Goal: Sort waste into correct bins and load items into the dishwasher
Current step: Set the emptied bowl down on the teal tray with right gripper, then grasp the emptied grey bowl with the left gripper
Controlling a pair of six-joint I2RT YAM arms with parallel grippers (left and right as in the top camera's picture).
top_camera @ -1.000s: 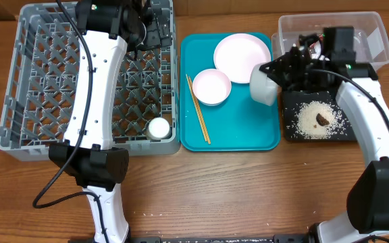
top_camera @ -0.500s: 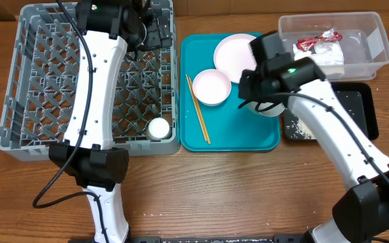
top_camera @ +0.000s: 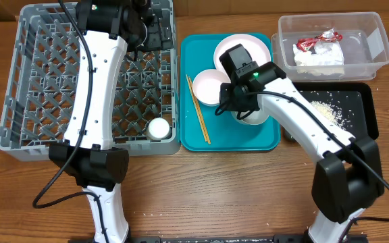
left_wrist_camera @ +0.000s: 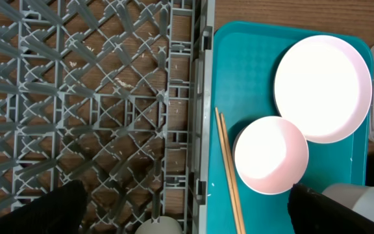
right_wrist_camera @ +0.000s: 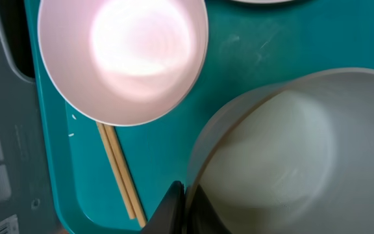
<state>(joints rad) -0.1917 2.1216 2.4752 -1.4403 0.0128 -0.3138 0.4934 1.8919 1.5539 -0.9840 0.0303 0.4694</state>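
Note:
The dish rack is on my left gripper's side, so next my right gripper puts the white bowl down on the teal tray for my left gripper to load.
My right gripper is shut on the rim of a white bowl, held over the teal tray. On that tray lie a pink-white plate, a second bowl and chopsticks. My left gripper is open and empty above the grey dish rack. A small white cup stands in the rack. The clear tub holds the red wrapper and napkin. Rice grains lie in the black tray; the brown lump is hidden.
The rack fills the left of the table, the teal tray the middle, the tub and black tray the right. A few loose grains lie on the wood at the front. My left arm stretches over the rack's right side.
My right gripper has carried the white bowl leftward over the teal tray. The left arm has not moved.

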